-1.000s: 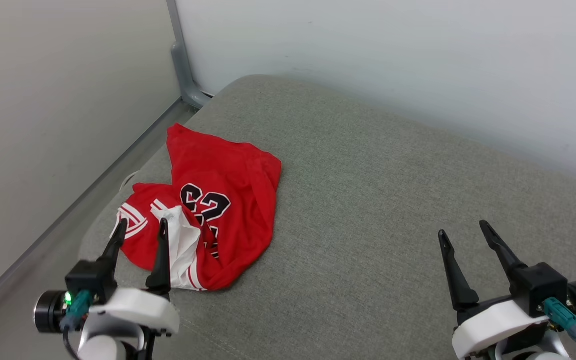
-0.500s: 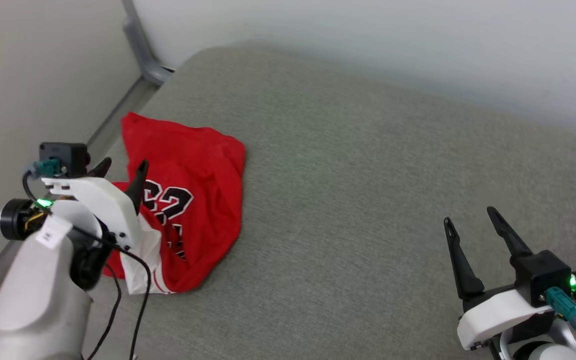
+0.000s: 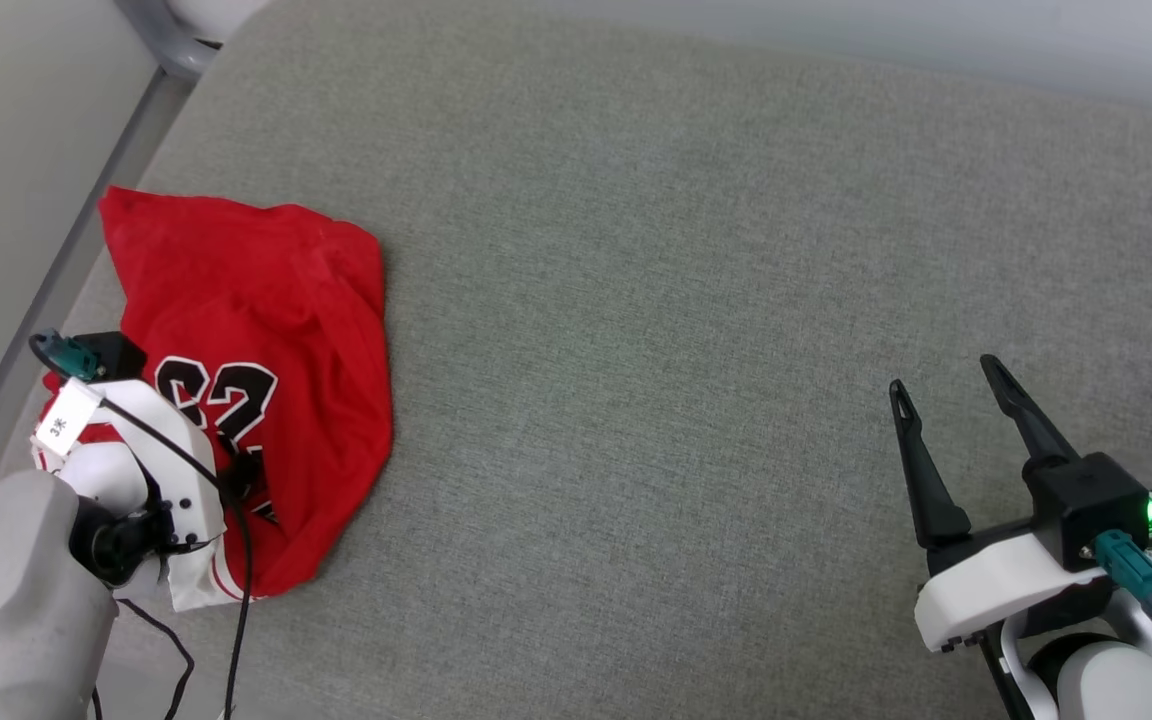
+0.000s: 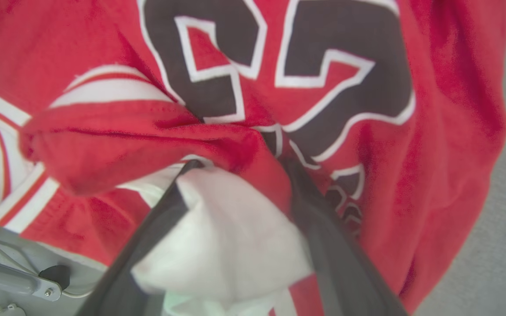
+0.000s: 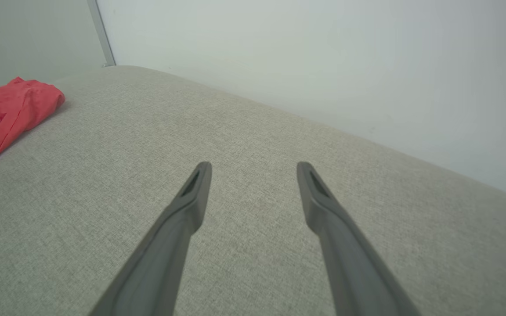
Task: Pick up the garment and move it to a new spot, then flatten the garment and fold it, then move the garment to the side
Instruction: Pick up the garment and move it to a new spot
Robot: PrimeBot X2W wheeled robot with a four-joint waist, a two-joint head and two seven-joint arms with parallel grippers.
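Note:
Red cloth lies on both sides of the bunched white fold (image 4: 230, 226). I expect the garment (image 3: 296, 312) to sag around my left gripper and stay crumpled when I carry it.
The garment (image 3: 266, 300) lies crumpled at the left of the grey cushion, red with a black number outlined in white. My left arm's white wrist housing (image 3: 151, 440) hangs over its near left part, pointing down into it. In the left wrist view my left gripper (image 4: 240, 166) is open, its two dark fingers straddling a bunched white fold (image 4: 231, 228) of the garment (image 4: 433, 131), tips pressed into the red cloth. My right gripper (image 3: 946, 380) stands open and empty at the lower right, far from the garment (image 5: 7, 109). Its fingers (image 5: 191, 206) hover above bare cushion.
The grey upholstered cushion (image 3: 686, 300) stretches wide to the right of the garment. A pale wall (image 5: 323, 66) runs along its far edge. A grey metal rail (image 3: 56, 270) borders the left edge. Black cables (image 3: 236, 600) hang from my left arm.
The head camera has tilted down and turned. My left arm swung over the garment, came down and now points its fingers down into the cloth. The right gripper stays open.

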